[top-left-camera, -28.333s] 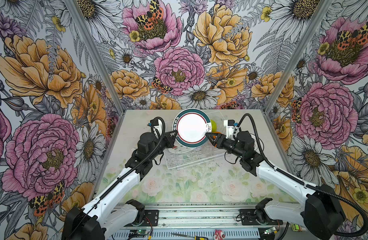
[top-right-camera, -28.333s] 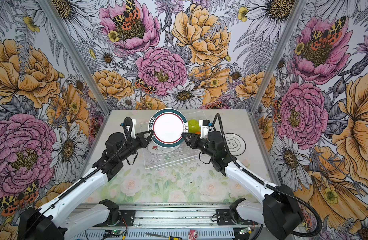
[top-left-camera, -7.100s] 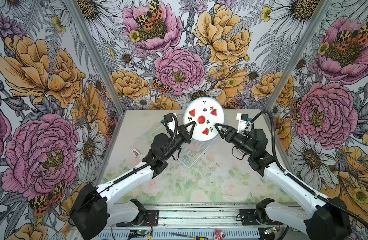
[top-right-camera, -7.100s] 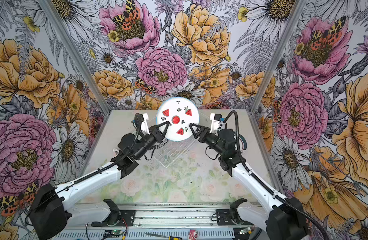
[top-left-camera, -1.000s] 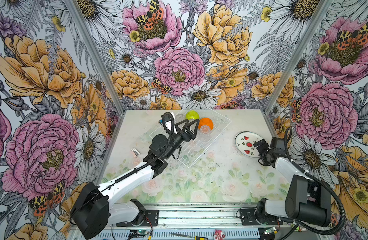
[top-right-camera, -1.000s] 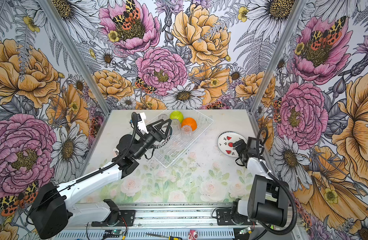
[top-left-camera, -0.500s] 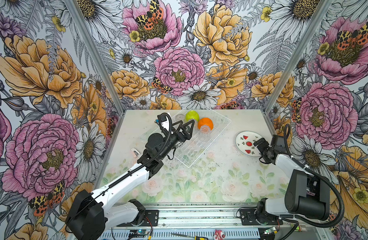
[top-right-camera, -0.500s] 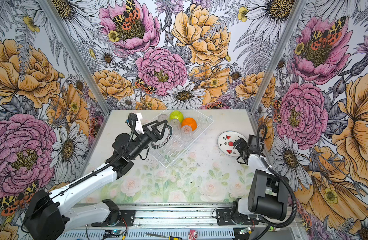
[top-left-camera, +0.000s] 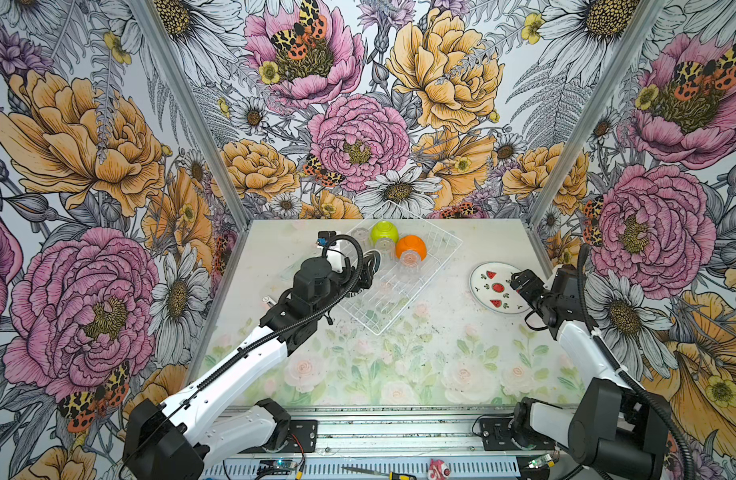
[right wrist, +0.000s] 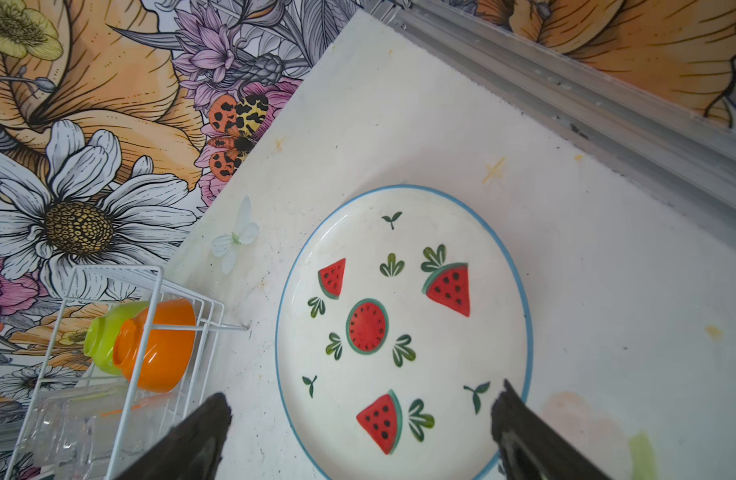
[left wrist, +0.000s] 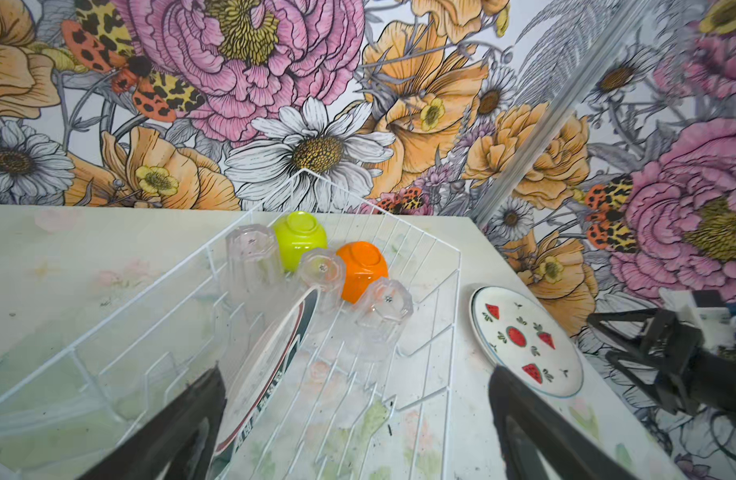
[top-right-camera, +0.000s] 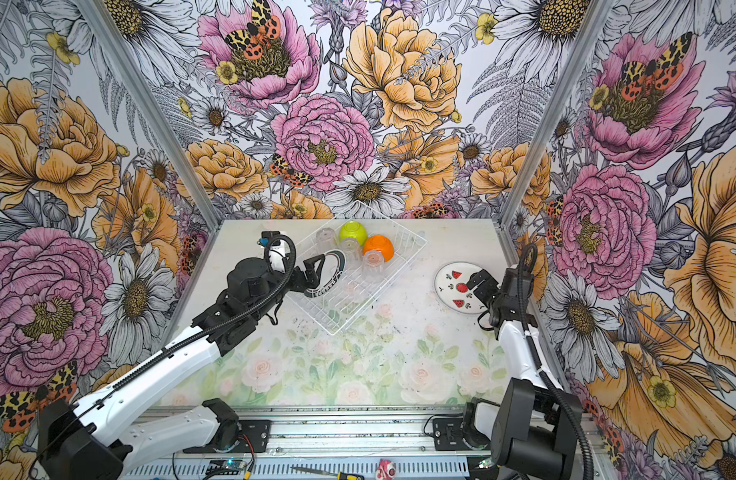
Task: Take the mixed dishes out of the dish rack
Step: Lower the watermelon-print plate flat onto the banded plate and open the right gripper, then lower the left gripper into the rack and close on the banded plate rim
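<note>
The upright plate point(top-right-camera: 336, 269) stands edge-on between the left gripper's open fingers, so the robot should keep moving toward the upright plate's near edge point(left wrist: 233, 441) until both fingers close on it.
The dish rack point(top-left-camera: 377, 331) point(top-right-camera: 335, 331) is a white wire basket lying slantwise at the back of the table. Upside down in it are a lime-green bowl point(top-left-camera: 384, 232), an orange bowl point(top-left-camera: 411, 247) and three clear tumblers point(top-left-camera: 408, 262). A teal- and red-rimmed plate point(top-right-camera: 337, 266) point(left wrist: 274, 353) stands upright in the slots. My left gripper point(top-right-camera: 316, 272) point(left wrist: 358, 399) is open at the rack's left side, the plate between its fingers, close to one. My right gripper point(top-left-camera: 520, 282) point(right wrist: 358, 407) hangs open over the right edge of a watermelon plate point(top-left-camera: 493, 286) point(right wrist: 399, 324) lying flat on a banded plate.
Floral walls with aluminium posts point(top-left-camera: 565, 166) close in the table on three sides. A small white part point(top-left-camera: 267, 299) lies left of the rack. A screwdriver point(top-left-camera: 382, 473) lies on the front rail.
The watermelon plate, held up by both grippers seven seconds ago, now lies on another plate at the right. In the last second the left gripper drew back slightly; the right one barely shifted.
</note>
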You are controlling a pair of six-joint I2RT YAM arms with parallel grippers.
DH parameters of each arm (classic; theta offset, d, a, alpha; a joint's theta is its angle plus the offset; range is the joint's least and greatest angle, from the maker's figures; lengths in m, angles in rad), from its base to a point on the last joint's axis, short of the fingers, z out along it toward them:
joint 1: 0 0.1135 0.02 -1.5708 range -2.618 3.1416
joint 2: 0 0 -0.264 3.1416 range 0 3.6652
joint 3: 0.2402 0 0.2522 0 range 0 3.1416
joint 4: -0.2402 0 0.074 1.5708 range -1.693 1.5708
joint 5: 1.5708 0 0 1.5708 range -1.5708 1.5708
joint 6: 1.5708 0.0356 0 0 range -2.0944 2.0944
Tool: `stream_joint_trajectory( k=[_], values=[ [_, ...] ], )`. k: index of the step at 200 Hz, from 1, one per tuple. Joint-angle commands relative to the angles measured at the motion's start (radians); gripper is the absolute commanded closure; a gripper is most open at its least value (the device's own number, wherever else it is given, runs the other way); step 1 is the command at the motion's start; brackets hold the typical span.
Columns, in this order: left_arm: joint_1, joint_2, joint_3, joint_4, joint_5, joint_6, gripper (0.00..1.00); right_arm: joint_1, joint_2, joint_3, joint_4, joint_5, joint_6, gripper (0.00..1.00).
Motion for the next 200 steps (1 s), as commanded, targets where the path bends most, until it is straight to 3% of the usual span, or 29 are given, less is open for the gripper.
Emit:
stream_joint_trajectory(
  k=[1,57,81,107,138,200],
  values=[
    [0.013,0.067,0.038,-0.124,-0.064,0.056,0.01,-0.002,-0.066,-0.03,0.023,-0.084,-0.015,0.01],
    [0.062,0.225,0.121,-0.163,-0.025,0.098,0.02,-0.003,-0.251,-0.126,0.023,-0.266,0.058,0.01],
    [0.08,0.257,0.139,-0.18,0.028,0.117,0.09,-0.003,-0.349,-0.191,0.021,-0.315,0.087,0.0],
    [0.087,0.284,0.141,-0.179,0.039,0.14,0.21,-0.003,-0.437,-0.258,0.021,-0.329,0.119,0.01],
    [0.092,0.313,0.145,-0.18,0.006,0.144,0.23,-0.003,-0.482,-0.294,0.022,-0.335,0.134,0.0],
    [0.097,0.397,0.183,-0.192,-0.009,0.148,0.38,-0.002,-0.461,-0.287,0.023,-0.338,0.143,0.01]
  ],
)
